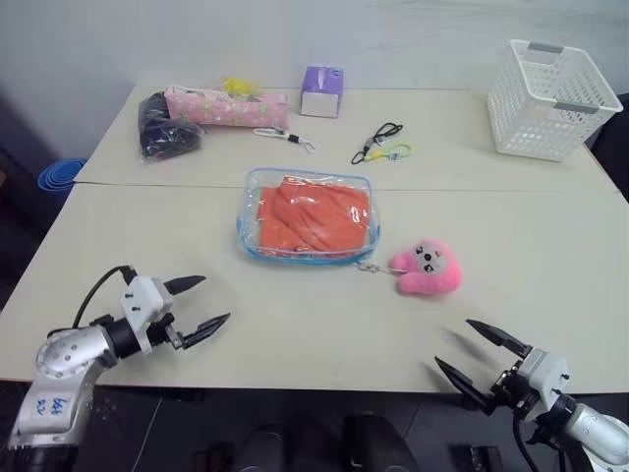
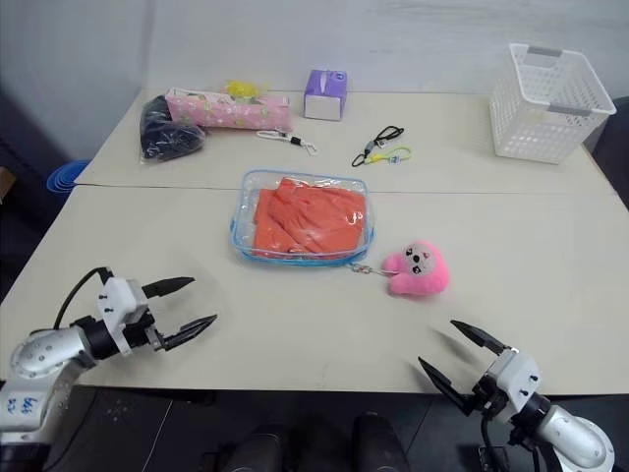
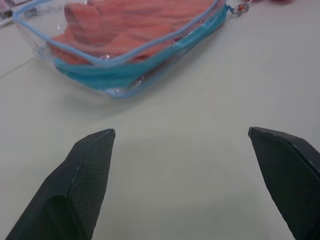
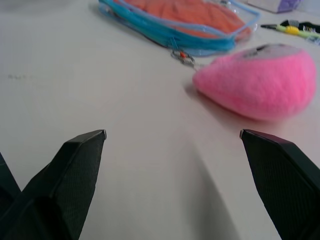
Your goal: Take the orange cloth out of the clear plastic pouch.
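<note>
My gripper will unzip the pouch when it pulls the pink plush toy (image 1: 429, 267), because a short chain (image 1: 372, 267) joins the plush toy to the pouch's zipper pull.
The clear plastic pouch (image 1: 254, 232) with light blue edging lies flat at the middle of the table, and the orange cloth (image 1: 313, 216) is folded inside it. A short chain links the pouch to a pink plush toy (image 1: 427, 267) on its right. My left gripper (image 1: 203, 302) hovers open near the table's front left, pointing toward the pouch (image 3: 120, 82), apart from it. At the front right edge my right gripper (image 1: 482, 352) stands open, with the plush toy (image 4: 260, 82) and the pouch (image 4: 170, 35) ahead of it. Neither holds anything.
Along the far side lie a black bag (image 1: 162, 126), a pink patterned pencil case (image 1: 226, 106), a purple tissue box (image 1: 321, 91) and a lanyard clip (image 1: 381, 145). A white basket (image 1: 550, 96) stands at the far right. A seam crosses the table (image 1: 147, 256) behind the pouch.
</note>
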`<action>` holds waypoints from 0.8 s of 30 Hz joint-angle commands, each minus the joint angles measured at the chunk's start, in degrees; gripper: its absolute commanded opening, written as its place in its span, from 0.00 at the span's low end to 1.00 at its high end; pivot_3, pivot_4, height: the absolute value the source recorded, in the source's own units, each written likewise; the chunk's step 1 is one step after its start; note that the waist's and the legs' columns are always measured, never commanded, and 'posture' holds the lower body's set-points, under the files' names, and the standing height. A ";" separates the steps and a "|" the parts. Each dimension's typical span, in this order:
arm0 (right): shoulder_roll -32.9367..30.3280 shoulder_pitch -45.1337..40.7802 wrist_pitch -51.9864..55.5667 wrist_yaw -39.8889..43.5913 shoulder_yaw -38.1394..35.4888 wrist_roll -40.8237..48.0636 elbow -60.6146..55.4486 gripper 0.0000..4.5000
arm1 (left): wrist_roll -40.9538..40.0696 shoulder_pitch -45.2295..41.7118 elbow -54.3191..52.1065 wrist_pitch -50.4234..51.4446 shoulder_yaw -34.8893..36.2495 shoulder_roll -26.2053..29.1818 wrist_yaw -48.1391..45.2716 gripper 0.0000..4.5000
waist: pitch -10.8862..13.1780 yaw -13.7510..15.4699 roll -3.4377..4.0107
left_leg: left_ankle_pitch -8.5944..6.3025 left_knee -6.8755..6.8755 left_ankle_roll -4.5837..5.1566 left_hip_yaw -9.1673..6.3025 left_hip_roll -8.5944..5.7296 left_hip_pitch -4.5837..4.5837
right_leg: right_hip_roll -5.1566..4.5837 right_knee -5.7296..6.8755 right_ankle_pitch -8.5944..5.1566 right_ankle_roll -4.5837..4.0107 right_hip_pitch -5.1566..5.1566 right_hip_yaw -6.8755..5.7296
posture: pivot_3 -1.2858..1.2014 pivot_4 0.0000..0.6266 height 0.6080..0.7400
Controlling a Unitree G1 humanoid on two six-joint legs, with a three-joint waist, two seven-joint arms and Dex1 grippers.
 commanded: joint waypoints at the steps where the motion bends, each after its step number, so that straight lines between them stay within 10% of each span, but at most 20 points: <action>1: 1.66 -1.40 -0.07 -1.81 -0.45 4.43 -7.82 1.00 | 0.94 -4.90 -0.75 0.90 -2.65 5.12 -5.98 1.00 | 0.00 -0.06 0.00 | 0.00 0.00 0.00 -0.02 0.00 -0.01 | 0.01 0.01 0.00 0.00 -0.01 -0.01 | 0.52 0.24 1.00; 16: 1.63 -2.83 -1.37 -4.68 -1.06 -0.19 -13.69 1.00 | 24.79 -40.52 37.83 -21.20 -22.61 -5.85 -2.18 1.00 | 0.06 0.14 -0.02 | 0.07 0.38 -0.06 0.15 -0.12 -0.27 | 0.12 0.48 0.05 0.10 -0.23 -0.02 | 0.52 0.24 1.00; 24: 2.07 2.91 -1.11 -8.13 -3.11 -1.00 -16.46 1.00 | 27.34 -45.04 48.13 -29.25 -23.96 -8.66 -2.39 0.45 | 0.07 0.15 -0.05 | 0.06 0.52 -0.06 0.13 -0.11 -0.27 | 0.12 0.55 0.05 0.11 -0.23 -0.02 | 0.52 0.24 1.00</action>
